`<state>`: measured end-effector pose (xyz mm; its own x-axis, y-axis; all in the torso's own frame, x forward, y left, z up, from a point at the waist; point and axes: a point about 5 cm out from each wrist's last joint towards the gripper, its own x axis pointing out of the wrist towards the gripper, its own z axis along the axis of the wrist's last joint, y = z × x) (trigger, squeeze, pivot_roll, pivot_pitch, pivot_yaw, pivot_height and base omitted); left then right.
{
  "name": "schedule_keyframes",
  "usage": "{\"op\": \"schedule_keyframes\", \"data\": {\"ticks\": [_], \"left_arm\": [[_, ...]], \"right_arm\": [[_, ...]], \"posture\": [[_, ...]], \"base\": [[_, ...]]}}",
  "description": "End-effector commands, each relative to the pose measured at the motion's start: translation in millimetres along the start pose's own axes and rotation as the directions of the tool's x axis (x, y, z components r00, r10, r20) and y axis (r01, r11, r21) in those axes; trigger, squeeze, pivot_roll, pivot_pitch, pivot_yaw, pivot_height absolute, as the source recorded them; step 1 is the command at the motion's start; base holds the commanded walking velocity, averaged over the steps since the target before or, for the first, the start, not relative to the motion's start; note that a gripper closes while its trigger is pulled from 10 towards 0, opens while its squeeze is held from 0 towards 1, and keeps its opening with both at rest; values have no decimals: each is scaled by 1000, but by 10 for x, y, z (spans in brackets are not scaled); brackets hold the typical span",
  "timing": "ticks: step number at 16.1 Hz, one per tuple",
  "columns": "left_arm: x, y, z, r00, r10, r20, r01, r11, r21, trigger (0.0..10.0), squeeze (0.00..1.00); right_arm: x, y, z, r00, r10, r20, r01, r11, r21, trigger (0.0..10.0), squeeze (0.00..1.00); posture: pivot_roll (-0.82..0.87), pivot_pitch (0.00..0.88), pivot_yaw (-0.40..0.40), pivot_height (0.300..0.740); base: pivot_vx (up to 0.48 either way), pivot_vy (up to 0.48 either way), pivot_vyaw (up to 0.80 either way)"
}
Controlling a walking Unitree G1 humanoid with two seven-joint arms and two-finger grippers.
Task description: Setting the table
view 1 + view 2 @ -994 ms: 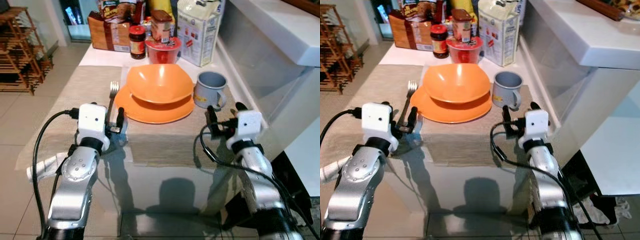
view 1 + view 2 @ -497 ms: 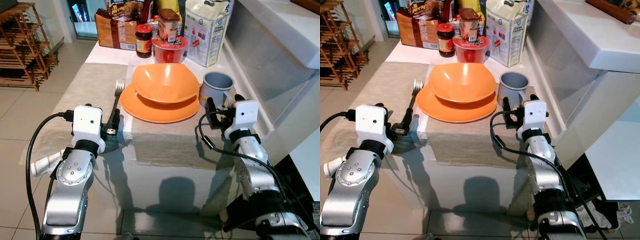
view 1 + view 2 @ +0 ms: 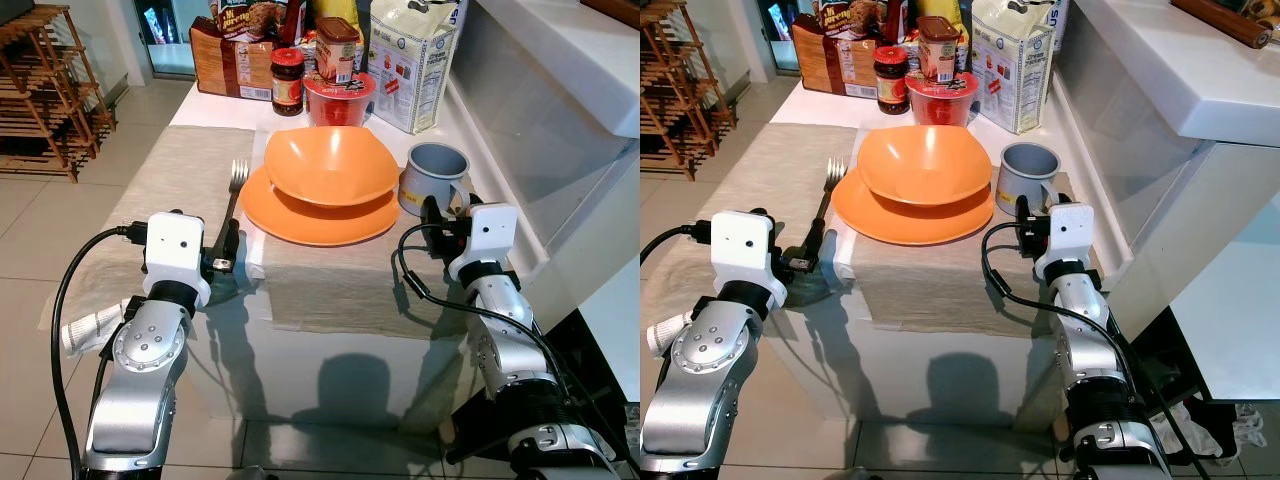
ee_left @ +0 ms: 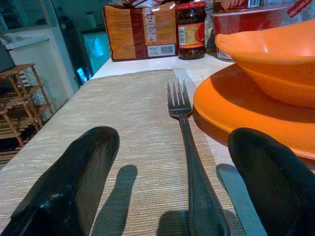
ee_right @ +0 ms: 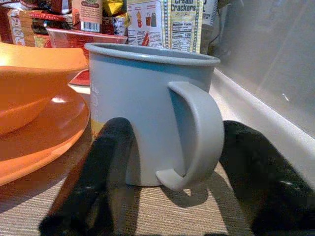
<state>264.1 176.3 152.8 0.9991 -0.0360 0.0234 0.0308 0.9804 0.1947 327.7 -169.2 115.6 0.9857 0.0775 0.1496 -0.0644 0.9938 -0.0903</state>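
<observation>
I expect the grey mug [image 3: 431,180] to lean a little to the side but keep its opening up when I lift it, because the mug's handle [image 5: 202,135] sits off-centre between the fingers of my right gripper.
An orange bowl [image 3: 330,165] sits on an orange plate [image 3: 300,218] on a beige placemat [image 3: 170,180]. A metal fork [image 3: 233,195] lies along the plate's left side, tines pointing away from me. My left gripper [image 3: 218,250] is open at the fork's near end, and its black fingers [image 4: 74,182] stand either side of the handle [image 4: 197,196]. Right of the plate stands a grey mug [image 3: 432,175] with its handle [image 5: 197,132] facing me. My right gripper [image 3: 448,212] is open, one finger [image 5: 98,177] on each side of that handle, close to the mug.
At the table's far end stand a bread bag [image 3: 230,65], a dark jar [image 3: 287,80], a red tub [image 3: 338,100] and a cracker box [image 3: 415,60]. A white counter [image 3: 560,70] runs along the right. A wooden rack [image 3: 45,90] stands on the tiled floor at left.
The camera has shifted since a second ago. My right gripper has moved forward up to the mug's handle. The left gripper stays at the fork's end.
</observation>
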Motion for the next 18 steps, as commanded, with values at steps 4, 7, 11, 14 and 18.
{"op": "schedule_keyframes", "data": {"ticks": [4,7,11,14,18], "left_arm": [[18,-36,30,1000,-2,8,2,1000,4,10000,0],[29,-41,28,1000,-7,6,7,1000,6,10000,0],[53,-65,16,1000,-16,-4,16,1000,18,10000,0],[66,-80,-28,999,-22,-34,23,999,23,10000,0],[83,-90,-28,999,-27,-35,27,999,27,10000,0]], "right_arm": [[-17,-70,43,999,-28,29,29,1000,-2,0,0],[-59,-54,58,999,-33,41,33,999,3,0,0],[-140,40,38,999,-18,39,18,1000,21,0,0],[-192,56,27,999,-14,29,14,1000,24,0,0],[-206,40,33,999,-21,25,21,1000,21,0,0]], "posture": [[74,0,-49,740],[67,0,-46,740],[57,0,-43,740],[52,0,-44,740],[48,0,-42,740]], "base": [[0,0,0],[0,0,0],[0,0,0],[0,0,0],[0,0,0]]}}
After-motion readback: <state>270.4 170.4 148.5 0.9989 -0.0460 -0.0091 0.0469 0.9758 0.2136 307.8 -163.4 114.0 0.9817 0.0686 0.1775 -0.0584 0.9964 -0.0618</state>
